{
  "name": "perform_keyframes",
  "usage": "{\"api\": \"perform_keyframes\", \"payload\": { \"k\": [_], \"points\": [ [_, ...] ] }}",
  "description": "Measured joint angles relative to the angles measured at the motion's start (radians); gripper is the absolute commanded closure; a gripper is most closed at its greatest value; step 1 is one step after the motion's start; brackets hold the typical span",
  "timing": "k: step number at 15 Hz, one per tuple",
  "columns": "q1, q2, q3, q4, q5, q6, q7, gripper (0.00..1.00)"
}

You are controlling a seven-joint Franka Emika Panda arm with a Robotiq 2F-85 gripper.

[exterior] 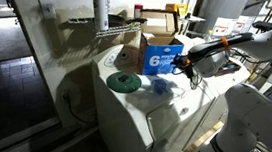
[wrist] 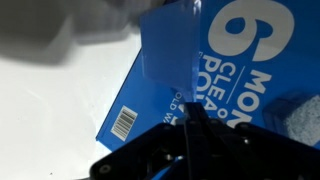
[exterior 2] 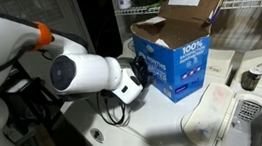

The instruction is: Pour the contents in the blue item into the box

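The blue item (exterior: 162, 86) is hanging low over the clear white top (exterior: 154, 98) next to the box. My gripper goes on down until the item stands there, before it lets go.
The box (exterior: 159, 50) (exterior 2: 175, 62) is brown cardboard with raised flaps and a blue front panel bearing a white "6". It stands on the white appliance top (exterior: 162, 114). My gripper (exterior: 184, 63) (exterior 2: 140, 77) hangs low beside that blue panel, below the box's opening. In the wrist view the gripper (wrist: 190, 108) is shut, its fingertips pinched on the edge of the light-blue, see-through blue item (wrist: 168, 45). The item stands out ahead of the fingers against the box panel (wrist: 250, 60). Its contents are hidden.
A flat green disc (exterior: 124, 82) lies on the white top in front of the box. A wire shelf (exterior 2: 253, 3) runs behind the box. A black cable (exterior 2: 111, 111) trails under the arm, and a round knob (exterior 2: 250, 79) sits near the box's far side.
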Motion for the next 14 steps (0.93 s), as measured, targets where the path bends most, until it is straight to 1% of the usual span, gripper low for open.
{"api": "perform_keyframes", "payload": {
  "k": [4,12,13,14],
  "points": [
    [0.049,0.000,-0.052,0.000,0.000,0.034,0.002,0.99],
    [0.109,0.000,-0.138,0.000,0.000,0.047,0.002,0.99],
    [0.115,0.000,-0.146,0.000,0.000,0.048,0.002,0.90],
    [0.121,0.000,-0.153,0.000,0.000,0.049,0.002,0.72]
  ]
}}
